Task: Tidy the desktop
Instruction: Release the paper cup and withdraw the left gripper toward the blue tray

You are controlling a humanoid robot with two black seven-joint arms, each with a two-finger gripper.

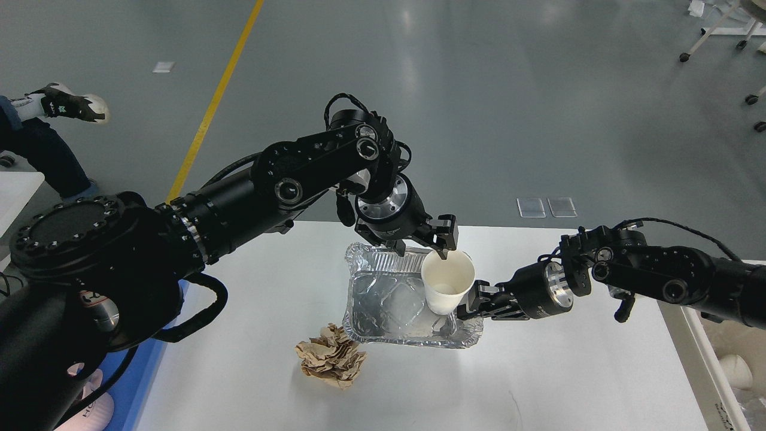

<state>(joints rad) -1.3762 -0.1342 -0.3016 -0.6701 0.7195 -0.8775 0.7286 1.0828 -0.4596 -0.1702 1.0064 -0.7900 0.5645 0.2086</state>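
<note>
The crumpled brown paper ball [330,358] will stay bunched together in one piece when I lift it, because sharp creases and stiff folds [334,345] stand up across it.
A white paper cup [447,288] stands upright in the right part of a silver foil tray [383,302] on the white desktop [538,371]. My left gripper [422,244] is open just above and behind the cup's rim, with one fingertip [444,251] at the rim. My right gripper [470,303] comes in from the right and is shut on the foil tray's right rim, beside the cup. A crumpled brown paper ball [331,357] lies on the desktop in front of the tray's left corner.
A blue plastic tray [143,371] sits at the desktop's left edge, mostly hidden by my left arm. A cream-coloured bin [733,371] stands beyond the right edge. A person's leg and shoe [60,108] show at far left on the grey floor.
</note>
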